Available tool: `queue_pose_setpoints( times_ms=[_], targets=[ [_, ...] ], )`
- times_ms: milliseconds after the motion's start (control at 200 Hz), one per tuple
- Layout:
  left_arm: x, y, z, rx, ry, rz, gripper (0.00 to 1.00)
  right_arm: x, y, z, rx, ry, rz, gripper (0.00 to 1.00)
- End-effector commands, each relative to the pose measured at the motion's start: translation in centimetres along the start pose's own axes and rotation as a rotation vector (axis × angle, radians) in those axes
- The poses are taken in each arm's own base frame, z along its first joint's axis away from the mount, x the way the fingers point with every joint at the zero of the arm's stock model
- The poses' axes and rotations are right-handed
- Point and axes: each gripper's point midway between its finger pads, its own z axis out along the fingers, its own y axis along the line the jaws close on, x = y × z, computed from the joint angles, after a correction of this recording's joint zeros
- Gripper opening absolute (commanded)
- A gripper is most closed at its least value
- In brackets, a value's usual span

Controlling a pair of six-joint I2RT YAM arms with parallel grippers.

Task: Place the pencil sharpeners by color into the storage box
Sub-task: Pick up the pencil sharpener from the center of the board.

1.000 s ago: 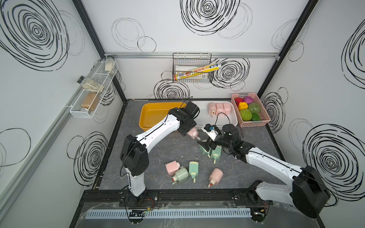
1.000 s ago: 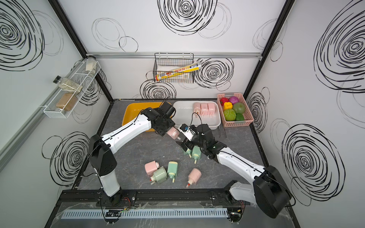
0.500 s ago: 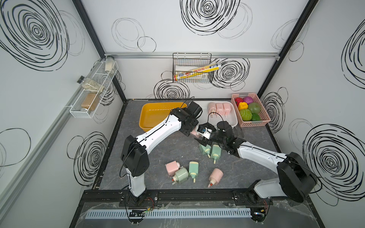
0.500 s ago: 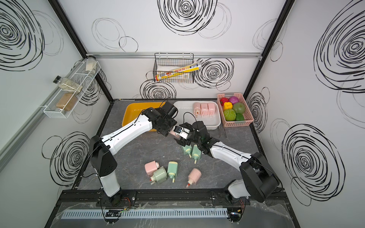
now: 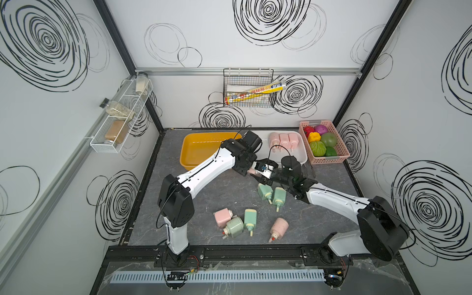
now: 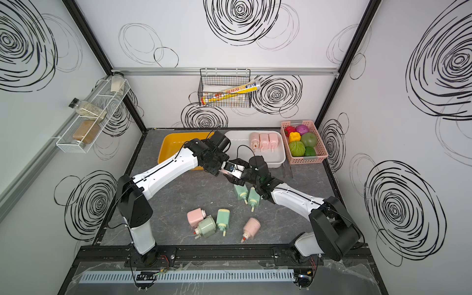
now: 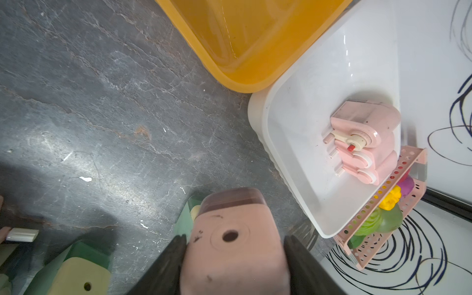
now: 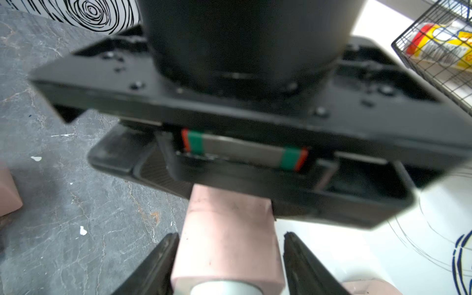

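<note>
I have the pink sharpener in my left gripper [image 7: 233,245] and the white storage box [image 5: 264,139] is on my right gripper's side, so my left gripper should first pass the sharpener over.
My left gripper [image 7: 234,239] is shut on a pink pencil sharpener [image 7: 233,255], held above the middle of the table [image 5: 251,170]. My right gripper [image 8: 229,236] faces it from the other side, its jaws around the same sharpener [image 8: 227,240]. One finger touches it and a thin gap shows at the other. The white storage box [image 5: 300,158] holds three pink sharpeners [image 5: 283,140]. The yellow box [image 5: 196,153] is empty. Loose on the table lie a green pair [image 5: 272,194], two more green [image 5: 250,218] [image 5: 233,226] and two pink [image 5: 222,215] [image 5: 279,227].
A pink basket [image 5: 342,154] of toy fruit stands at the back right beside the white box. A wire basket [image 5: 249,89] hangs on the back wall and a wire rack [image 5: 120,120] with jars on the left wall.
My right gripper has moved left and back, up to the pink sharpener in the left gripper, and its jaws have narrowed around it. The left arm has barely moved.
</note>
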Motion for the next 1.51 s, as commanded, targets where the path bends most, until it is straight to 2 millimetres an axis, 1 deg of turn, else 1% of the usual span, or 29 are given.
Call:
queue_pose_setpoints(
  times_ms=[0,60,200,270,330,410,440,450,480,515,520,535,565,590,615,681,711,766,786,921,1026,1106,1206,1336,1501],
  targets=[
    [0.1,-0.2,-0.2,-0.006,0.014,-0.020,0.00,-1.6,-0.1,-0.2,-0.008,-0.051,-0.024,0.61],
    [0.3,-0.2,0.1,-0.009,0.034,-0.021,0.00,-1.4,0.1,0.0,-0.023,-0.034,-0.025,0.58],
    [0.6,-0.3,0.4,-0.007,0.051,-0.015,0.00,-0.5,0.4,0.4,-0.043,0.000,-0.029,0.56],
    [0.5,-0.3,0.6,-0.005,0.050,-0.013,0.00,-0.6,0.7,0.5,-0.066,-0.001,-0.029,0.46],
    [0.4,-0.6,0.6,0.002,0.047,-0.005,0.00,-0.6,0.7,0.6,-0.080,0.003,-0.032,0.32],
    [-0.1,-1.0,0.5,0.017,0.032,0.013,0.00,-0.4,0.6,0.7,-0.099,0.020,-0.032,0.17],
    [-0.4,-1.3,0.5,0.026,0.025,0.022,0.00,-0.3,0.4,0.6,-0.102,0.024,-0.027,0.10],
    [-0.6,-1.4,0.6,0.028,0.021,0.024,0.02,-0.2,0.3,0.6,-0.102,0.025,-0.025,0.08],
    [-0.9,-1.6,0.5,0.037,0.013,0.033,0.19,-0.1,0.1,0.5,-0.103,0.023,-0.019,0.00],
    [-1.5,-2.0,0.4,0.053,-0.006,0.049,0.44,0.2,-0.3,0.3,-0.101,0.024,-0.007,0.00],
    [-1.5,-2.1,0.4,0.055,-0.008,0.052,0.46,0.2,-0.4,0.3,-0.101,0.024,-0.006,0.00],
    [-1.8,-2.3,0.3,0.062,-0.020,0.061,0.57,0.2,-0.6,0.2,-0.098,0.023,-0.003,0.00],
    [-2.4,-2.7,0.0,0.074,-0.051,0.080,0.71,0.3,-1.0,0.1,-0.097,0.021,0.004,0.00],
    [-3.0,-3.0,-0.3,0.084,-0.085,0.095,0.80,0.5,-1.3,0.0,-0.094,0.023,0.010,0.00],
    [-3.6,-3.3,-0.6,0.094,-0.123,0.108,0.87,0.6,-1.6,-0.1,-0.090,0.025,0.015,0.00],
    [-5.2,-3.7,-1.6,0.113,-0.214,0.128,0.95,1.0,-2.3,-0.3,-0.078,0.033,0.022,0.00],
    [-5.8,-3.8,-2.0,0.125,-0.242,0.132,0.97,1.2,-2.8,-0.4,-0.071,0.035,0.026,0.00],
    [-6.7,-4.0,-2.2,0.144,-0.265,0.134,1.00,1.7,-3.5,-0.4,-0.058,0.045,0.036,0.00],
    [-6.9,-4.1,-2.3,0.152,-0.266,0.137,0.99,1.8,-3.9,-0.4,-0.049,0.048,0.039,0.00],
    [-8.3,-4.7,-1.4,0.187,-0.239,0.207,0.99,3.2,-6.2,0.2,0.011,0.095,0.078,0.00],
    [-8.8,-5.6,-0.2,0.193,-0.220,0.358,0.99,4.0,-8.4,1.2,0.069,0.129,0.139,0.00],
    [-9.1,-6.0,0.8,0.169,-0.237,0.495,0.99,4.1,-10.3,1.9,0.125,0.143,0.203,0.00],
    [-9.3,-6.3,1.9,0.176,-0.250,0.600,0.99,4.2,-12.4,2.9,0.188,0.144,0.261,0.00],
    [-9.9,-7.0,2.2,0.208,-0.287,0.682,0.99,5.1,-15.6,3.8,0.334,0.164,0.348,0.00],
    [-10.6,-7.9,2.3,0.228,-0.326,0.772,0.99,6.1,-17.9,4.2,0.477,0.169,0.421,0.00]
  ],
)
